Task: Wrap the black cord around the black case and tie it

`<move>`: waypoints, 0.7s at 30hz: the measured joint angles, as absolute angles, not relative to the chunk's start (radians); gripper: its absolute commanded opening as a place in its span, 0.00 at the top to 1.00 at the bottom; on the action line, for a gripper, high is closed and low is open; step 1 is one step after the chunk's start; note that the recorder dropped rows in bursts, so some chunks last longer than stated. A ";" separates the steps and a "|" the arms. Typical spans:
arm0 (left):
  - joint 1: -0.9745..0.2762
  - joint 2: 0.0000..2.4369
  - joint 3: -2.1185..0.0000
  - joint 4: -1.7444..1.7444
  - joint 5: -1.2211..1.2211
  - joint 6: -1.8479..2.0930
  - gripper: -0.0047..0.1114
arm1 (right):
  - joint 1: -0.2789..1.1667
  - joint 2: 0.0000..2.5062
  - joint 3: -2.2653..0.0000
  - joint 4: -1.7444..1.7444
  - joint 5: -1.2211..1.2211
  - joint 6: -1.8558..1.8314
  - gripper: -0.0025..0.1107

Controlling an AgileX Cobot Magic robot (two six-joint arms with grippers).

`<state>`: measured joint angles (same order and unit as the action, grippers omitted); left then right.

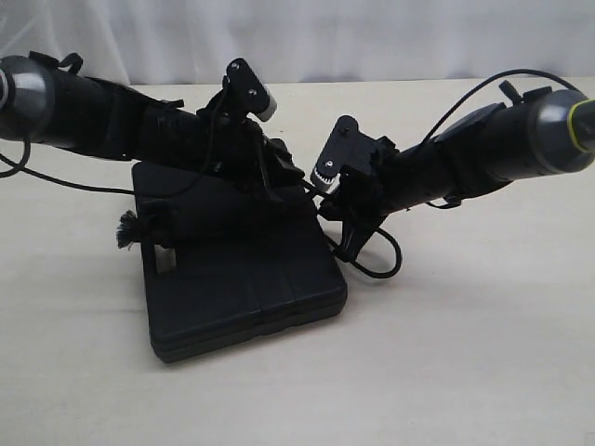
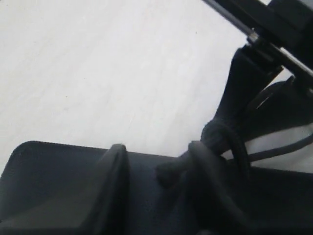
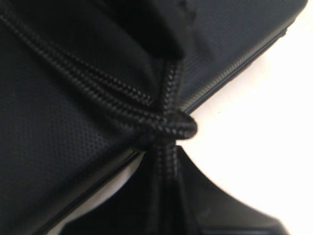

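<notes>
The short cord end (image 2: 169, 175) is resting against one finger of my left gripper. So I should open that gripper's fingers farther and get the cord (image 2: 182, 163) between them before I close them.
The black case (image 1: 244, 279) lies flat on the table. The black cord (image 3: 98, 88) crosses its lid in two strands and meets in a knot (image 3: 168, 125) at the case's edge. The cord's frayed tuft (image 1: 124, 232) sticks out at the case's left side. My right gripper (image 3: 164, 149) is shut on the cord just below the knot, beside the case's right edge (image 1: 346, 228). My left gripper (image 2: 157, 152) hovers over the lid with its jaws apart. A short cord end (image 2: 171, 169) lies between them, against one finger (image 2: 210, 181). In the exterior view the left gripper (image 1: 284, 172) is over the case's far edge.
The cord's free part (image 1: 376, 265) loops onto the table right of the case. Both arms (image 1: 112, 116) crowd the space above the case's back half. Pale tabletop (image 1: 465, 353) spreads in front and to the right; a white curtain (image 1: 325, 37) hangs behind.
</notes>
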<state>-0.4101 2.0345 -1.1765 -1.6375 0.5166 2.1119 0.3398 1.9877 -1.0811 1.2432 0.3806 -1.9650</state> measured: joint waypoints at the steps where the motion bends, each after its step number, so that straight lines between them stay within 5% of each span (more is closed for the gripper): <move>1: -0.410 2.035 -1.177 -1.642 0.519 2.112 0.82 | 0.340 1.988 -1.081 1.243 0.385 -1.967 0.94; 8: -0.410 2.035 -1.177 -1.579 0.528 2.112 0.55 | 0.340 1.988 -1.081 1.243 0.384 -1.970 0.94; 21: -0.410 2.062 -1.177 -1.555 0.482 2.112 0.64 | 0.340 1.988 -1.081 1.243 0.429 -1.982 0.94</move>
